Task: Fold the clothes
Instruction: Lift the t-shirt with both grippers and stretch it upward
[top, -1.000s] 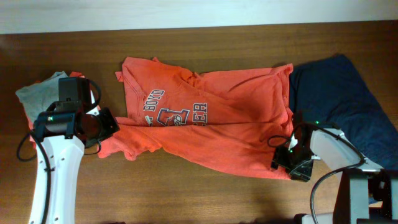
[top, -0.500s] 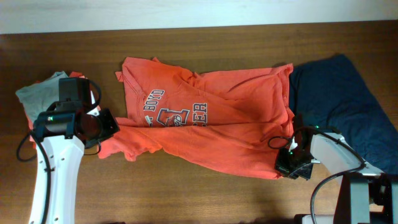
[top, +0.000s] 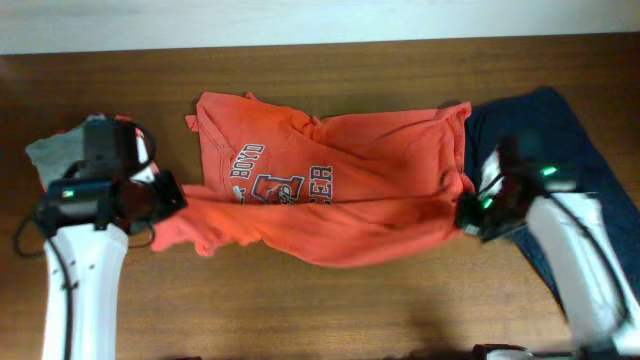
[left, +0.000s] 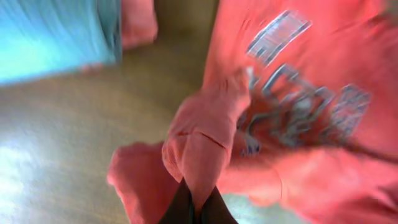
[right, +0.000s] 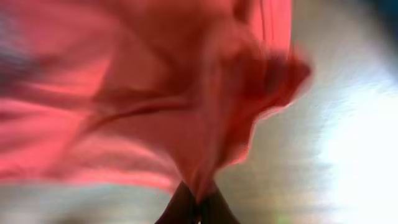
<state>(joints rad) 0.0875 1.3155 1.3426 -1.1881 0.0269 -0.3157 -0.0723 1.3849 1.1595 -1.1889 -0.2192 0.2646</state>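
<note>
Slack folds of the T-shirt cover its lettering (top: 278, 189), so my left gripper and my right gripper should lift the T-shirt high and spread it flat before folding.
The orange-red T-shirt (top: 330, 190) with varsity lettering lies across the middle of the wooden table, partly lifted along its near edge. My left gripper (top: 175, 196) is shut on its left edge, and the left wrist view shows cloth (left: 205, 149) pinched between the dark fingers (left: 177, 208). My right gripper (top: 465, 213) is shut on the shirt's right lower corner, with orange fabric (right: 205, 124) bunched up from the fingertips (right: 183, 205) in the right wrist view. Both wrist views are blurred.
A dark navy garment (top: 545, 160) lies at the right, under my right arm. A small grey folded shirt (top: 55, 155) sits at the far left beside my left arm. Bare wooden table (top: 300, 310) runs along the front.
My right gripper closed on the shirt's lower right corner and carried it up and back, away from the front edge. The shirt's near edge rose with it. My left gripper rose slightly.
</note>
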